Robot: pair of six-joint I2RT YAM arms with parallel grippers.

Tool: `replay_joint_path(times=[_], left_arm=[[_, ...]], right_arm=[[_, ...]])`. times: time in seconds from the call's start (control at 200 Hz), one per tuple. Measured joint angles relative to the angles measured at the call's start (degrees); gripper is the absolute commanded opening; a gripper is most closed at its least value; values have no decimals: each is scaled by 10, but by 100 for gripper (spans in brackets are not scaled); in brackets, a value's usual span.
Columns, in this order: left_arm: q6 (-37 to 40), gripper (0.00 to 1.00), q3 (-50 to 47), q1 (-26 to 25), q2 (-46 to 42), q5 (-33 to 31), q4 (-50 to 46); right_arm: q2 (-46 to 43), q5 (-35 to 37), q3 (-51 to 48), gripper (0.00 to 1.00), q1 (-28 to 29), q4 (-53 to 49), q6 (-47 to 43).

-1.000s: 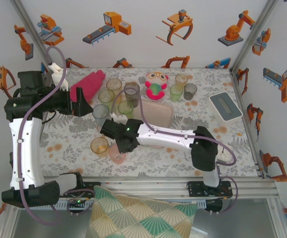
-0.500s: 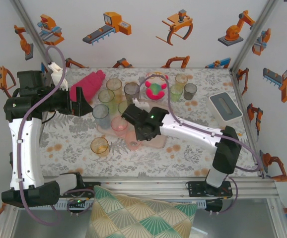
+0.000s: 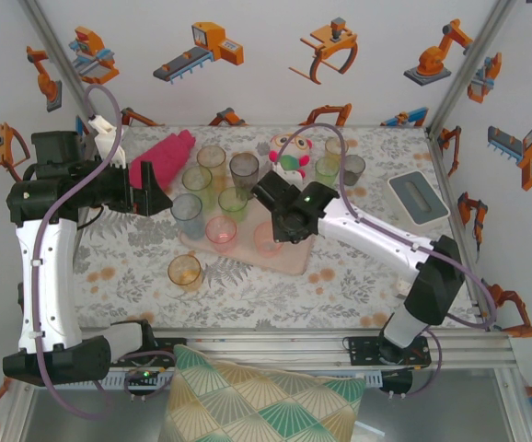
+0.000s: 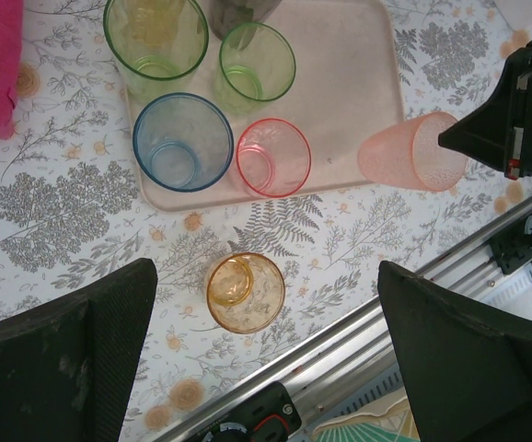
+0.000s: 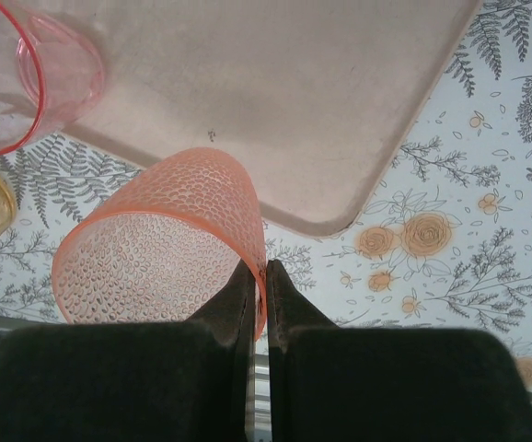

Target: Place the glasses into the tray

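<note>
I keep moving the orange glass with my right gripper to the tray's space beside the pink glass, which is open, until its bottom rests on the tray, then let go.
The beige-pink tray lies mid-table. On its left part stand a blue glass, a pink glass and two green glasses. My right gripper is shut on the rim of an orange dimpled glass, held tilted above the tray's near corner. An amber glass stands on the table in front of the tray. My left gripper hovers high over it, open, with nothing between its fingers.
At the back stand more glasses: amber, grey, green, grey and amber. A plush toy sits among them. A magenta cloth lies back left, a grey-white box at right.
My right arm carried the orange glass from the table's front left, back and to the right, over the tray. The pink glass now stands on the tray. The left arm stayed still.
</note>
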Motion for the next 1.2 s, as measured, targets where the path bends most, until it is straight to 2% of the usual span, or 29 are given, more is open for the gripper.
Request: replay_joint_path(times=[0.31, 1.202], left_arm=[[0, 97, 0, 0, 0, 0, 0], [0, 97, 1, 0, 0, 0, 0]], right_arm=[[50, -6, 1, 6, -1, 23, -8], [126, -34, 29, 6, -1, 68, -19]])
